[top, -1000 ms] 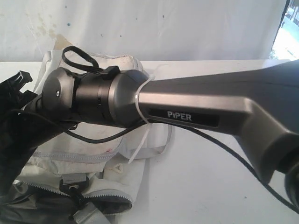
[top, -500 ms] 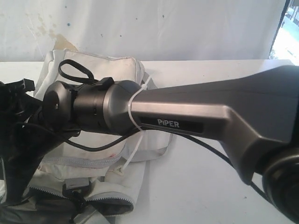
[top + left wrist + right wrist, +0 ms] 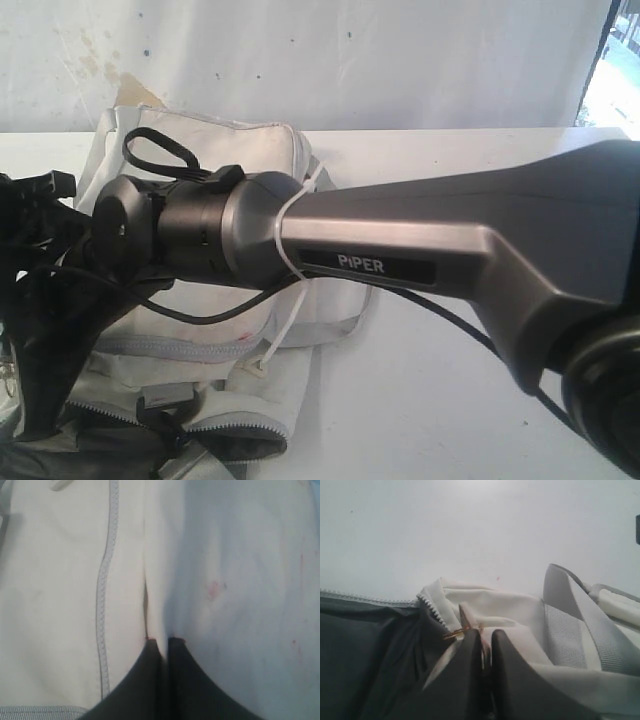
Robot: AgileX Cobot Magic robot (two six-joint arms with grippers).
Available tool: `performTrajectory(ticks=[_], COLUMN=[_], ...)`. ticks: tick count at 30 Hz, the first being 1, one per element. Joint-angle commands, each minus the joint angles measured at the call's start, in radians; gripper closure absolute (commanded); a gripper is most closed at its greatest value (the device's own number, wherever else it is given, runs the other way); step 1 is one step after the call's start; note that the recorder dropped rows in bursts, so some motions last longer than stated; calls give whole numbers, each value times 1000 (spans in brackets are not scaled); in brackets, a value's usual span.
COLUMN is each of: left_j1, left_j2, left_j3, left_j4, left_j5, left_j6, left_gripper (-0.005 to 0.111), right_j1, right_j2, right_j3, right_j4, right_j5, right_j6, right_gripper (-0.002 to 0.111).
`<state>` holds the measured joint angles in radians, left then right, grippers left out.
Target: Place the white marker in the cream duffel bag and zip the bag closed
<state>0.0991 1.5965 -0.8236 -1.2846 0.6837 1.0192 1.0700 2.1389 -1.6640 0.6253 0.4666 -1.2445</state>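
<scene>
Next, I take the fabric [image 3: 470, 599] beside the brass ring with my left gripper, since it holds a fold [image 3: 158, 627] away from there, while my right gripper keeps the small fabric tab with the ring.
The cream duffel bag [image 3: 205, 150] lies at the left of the table, its grey-zippered mouth [image 3: 230, 425] gaping at the near left. My right arm [image 3: 400, 235] reaches across it and hides its middle. In the right wrist view my right gripper [image 3: 486, 634] is shut on a small fabric tab with a brass ring [image 3: 454, 633], at the end of the zipper teeth [image 3: 432, 611] above the grey lining [image 3: 365, 650]. My left gripper [image 3: 160, 640] is shut on a fold of the bag's cream fabric [image 3: 60, 580]. The white marker is out of view.
A grey webbing strap [image 3: 570, 625] runs beside the right fingers. A black buckle [image 3: 165, 410] sits at the bag's near edge. The right arm's black wrist and gripper fill the far left. White table [image 3: 430, 400] spreads to the right, a stained white backdrop [image 3: 300, 60] behind.
My right arm has dropped a little over the bag, and its gripper has closed. The bag's near flap has moved slightly.
</scene>
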Motion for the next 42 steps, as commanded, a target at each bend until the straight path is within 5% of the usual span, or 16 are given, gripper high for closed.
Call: performTrajectory(ticks=[1,13,16,22,24,30,42], left_j1=[0,0,0,0,0,16,243], left_j2=[-2,-2,-2,-2,-2,-2,-3], left_j3=[-4,-4,-4,-4,-4,-4,-4], left_j4=[13,28,28,38,50,115,139], left_j5=[6,1,38,94,98,129,408], left_j6=[5,-108,-136,-180,-194,-262,-58], left_gripper=[107,105,88,28,20,22,22], right_j1=[4,4,-7,-34,-42,-47,-68], right_j2=[-19,-115,-116,-115,-115,-115,-115], right_j3=[1,1,1,1,1,1,1], right_j4=[-1,-23,-23,-33,-36,-38,-39], right_j5=[61,41,49,59,70,85,109], right_j6=[5,327,378,411,411,469,564], right_gripper=[108,108,108,108,108,108,108])
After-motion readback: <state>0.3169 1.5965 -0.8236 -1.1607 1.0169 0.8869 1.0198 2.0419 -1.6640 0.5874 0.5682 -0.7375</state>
